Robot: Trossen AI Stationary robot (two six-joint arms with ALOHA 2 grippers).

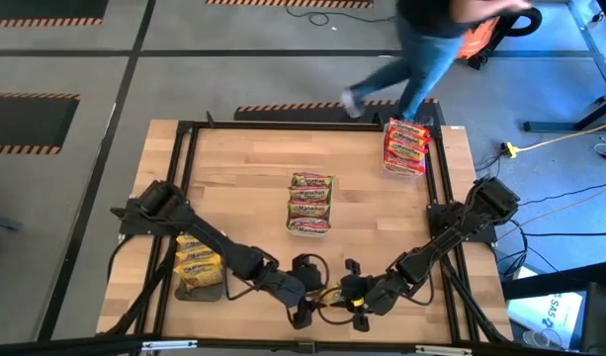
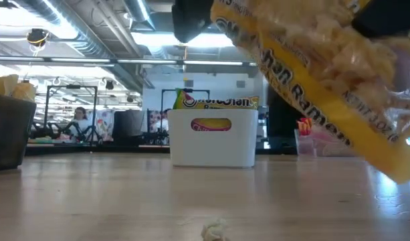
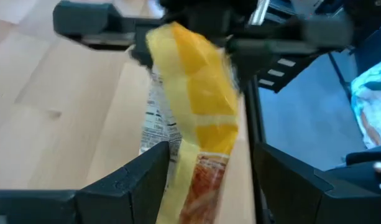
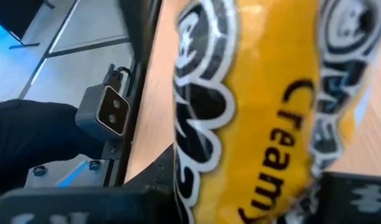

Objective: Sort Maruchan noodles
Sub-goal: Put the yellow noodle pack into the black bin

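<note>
The yellow packet (image 2: 318, 87) tilts in my right gripper's fingers, so my left gripper should hold it and make it level before my right gripper grips the packet's end (image 2: 390, 124).
A yellow Maruchan packet (image 1: 343, 290) is up in the air near the table's near edge, between my two grippers. My right gripper (image 1: 360, 297) is shut on it; the wrapper (image 4: 258, 106) fills the right wrist view. My left gripper (image 3: 212, 180) is open, with one finger on either side of the packet's upper end (image 3: 196, 174); I cannot tell whether they touch it. In the low view the packet (image 2: 325, 73) hangs tilted above the table. Other packets lie in trays: yellow (image 1: 199, 262), green (image 1: 309, 203) and red (image 1: 406, 146). My right gripper holds the yellow packet pinched between the two fingers. The packet is lifted clear of the table and hangs tilted. Its upper end (image 3: 199, 168) reaches up between my left gripper's open fingers.
The dark tray of yellow packets (image 2: 7, 130) stands at the left, the white tray of green ones (image 2: 213, 144) mid-table, the clear tray of red ones (image 2: 318, 144) at the far right corner. A crumb (image 2: 215, 231) lies near the near edge. A person (image 1: 431, 49) walks beyond the far edge.
</note>
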